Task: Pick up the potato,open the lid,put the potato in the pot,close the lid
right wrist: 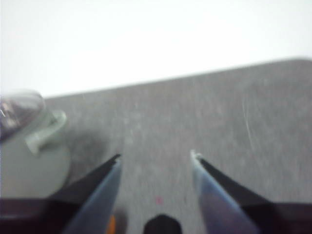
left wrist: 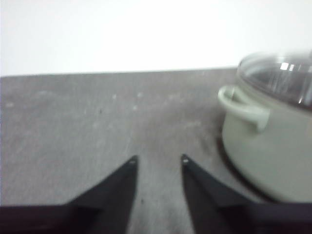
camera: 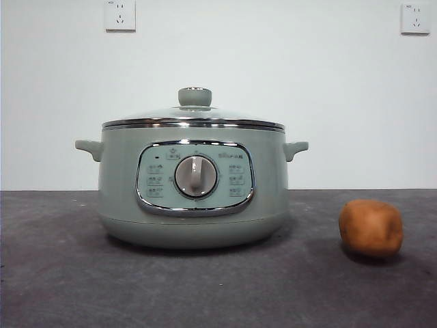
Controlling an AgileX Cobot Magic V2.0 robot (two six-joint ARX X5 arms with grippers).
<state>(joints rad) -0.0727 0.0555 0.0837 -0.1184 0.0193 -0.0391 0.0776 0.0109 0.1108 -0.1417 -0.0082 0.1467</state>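
The metal rim point(camera: 193, 124) is resting on top of the pot's edge. The glass lid point(camera: 160, 114) will therefore come off in one piece when I lift the knob.
The pale green pot point(camera: 193, 188) stands in the middle of the dark table, its glass lid point(camera: 194, 115) with a green knob resting shut on it. An orange-brown potato point(camera: 371, 227) lies on the table to the pot's right. No arm shows in the front view. In the left wrist view my left gripper point(left wrist: 158, 159) hangs open over bare table, with the pot point(left wrist: 270, 141) and its lid point(left wrist: 282, 75) off to one side. My right gripper point(right wrist: 155, 157) is open above the table, the pot point(right wrist: 31, 151) at the frame's edge; a sliver of the potato point(right wrist: 112, 225) shows by one jaw.
The dark grey table point(camera: 68, 273) runs back to a white wall with two sockets point(camera: 120, 15). The pot's side handles point(camera: 89, 148) stick out on both sides.
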